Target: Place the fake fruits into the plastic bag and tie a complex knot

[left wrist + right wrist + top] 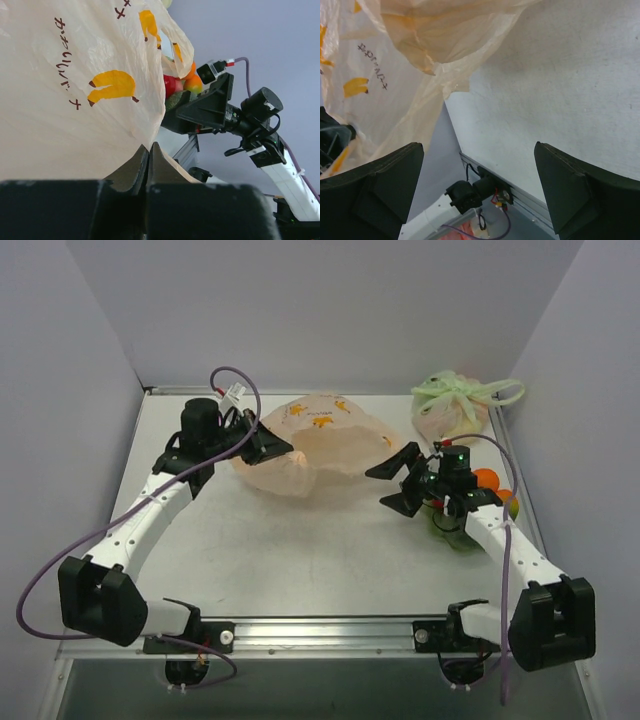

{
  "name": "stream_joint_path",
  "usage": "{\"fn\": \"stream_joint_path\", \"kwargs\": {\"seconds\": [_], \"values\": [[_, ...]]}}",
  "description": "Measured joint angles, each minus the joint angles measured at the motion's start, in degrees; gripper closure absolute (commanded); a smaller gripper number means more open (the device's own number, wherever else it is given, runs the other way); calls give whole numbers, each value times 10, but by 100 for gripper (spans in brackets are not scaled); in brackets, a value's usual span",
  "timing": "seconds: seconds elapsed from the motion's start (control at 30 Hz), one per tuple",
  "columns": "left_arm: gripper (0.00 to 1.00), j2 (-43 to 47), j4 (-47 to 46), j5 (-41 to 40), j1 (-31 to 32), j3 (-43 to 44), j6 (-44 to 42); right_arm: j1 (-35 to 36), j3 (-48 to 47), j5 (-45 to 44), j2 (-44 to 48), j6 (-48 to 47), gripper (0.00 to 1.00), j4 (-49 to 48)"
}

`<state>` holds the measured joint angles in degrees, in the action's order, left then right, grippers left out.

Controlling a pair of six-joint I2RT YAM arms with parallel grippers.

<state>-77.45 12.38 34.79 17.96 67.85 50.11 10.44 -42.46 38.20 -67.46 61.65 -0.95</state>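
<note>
The peach plastic bag's limp film [322,422] bends around a shaded hollow [342,450], so I expect the bag to open up wide and empty when the robot pulls.
The peach plastic bag [318,445] with yellow bananas lies puffed up at the table's middle back. My left gripper [280,448] is shut on the bag's left edge; in the left wrist view its jaws [148,150] pinch the film [75,90]. My right gripper [398,482] is open and empty, just right of the bag, which hangs at the top left of its view [395,75]. The fake fruits [487,490], orange, red and green, lie behind my right wrist at the right edge; they also show in the left wrist view [179,86]. No knot shows on the peach bag.
A pale green bag [452,405] with green handles tied in a bow sits at the back right corner. The table's metal front rail [320,632] runs between the two arm bases. Grey walls enclose the table on three sides.
</note>
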Motion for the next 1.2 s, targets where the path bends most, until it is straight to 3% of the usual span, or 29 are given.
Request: {"fn": "stream_joint_path", "kwargs": {"seconds": [0.27, 0.5, 0.67, 0.7, 0.77, 0.83, 0.87, 0.97, 1.0, 1.07, 1.1, 1.2], "values": [[100, 37, -121, 27, 19, -109, 68, 30, -48, -49, -104, 40, 0, -77], [100, 45, -193, 53, 38, -131, 99, 37, -73, -81, -162, 12, 3, -96], [100, 56, -209, 71, 52, -140, 103, 65, -111, -93, -217, -6, 46, -104], [97, 60, -208, 74, 53, -144, 99, 70, -122, -94, -226, -13, 72, -104], [87, 72, -197, 77, 52, -151, 80, 76, -144, -92, -234, -28, 100, -104], [83, 88, -175, 80, 48, -155, 44, 82, -166, -92, -236, -48, 100, -104], [71, 97, -160, 81, 45, -155, 24, 83, -175, -91, -235, -58, 100, -104], [57, 130, -89, 76, 22, -151, -66, 91, -192, -90, -231, -111, 100, -98], [38, 140, -59, 71, 14, -145, -103, 92, -192, -90, -227, -128, 100, -93], [33, 150, 9, 51, 6, -117, -180, 97, -192, -90, -217, -161, 100, -78], [21, 153, 39, 33, 6, -99, -219, 100, -191, -90, -212, -175, 100, -70], [3, 156, 120, -23, 8, -39, -331, 108, -189, -88, -197, -206, 100, -54]]}}
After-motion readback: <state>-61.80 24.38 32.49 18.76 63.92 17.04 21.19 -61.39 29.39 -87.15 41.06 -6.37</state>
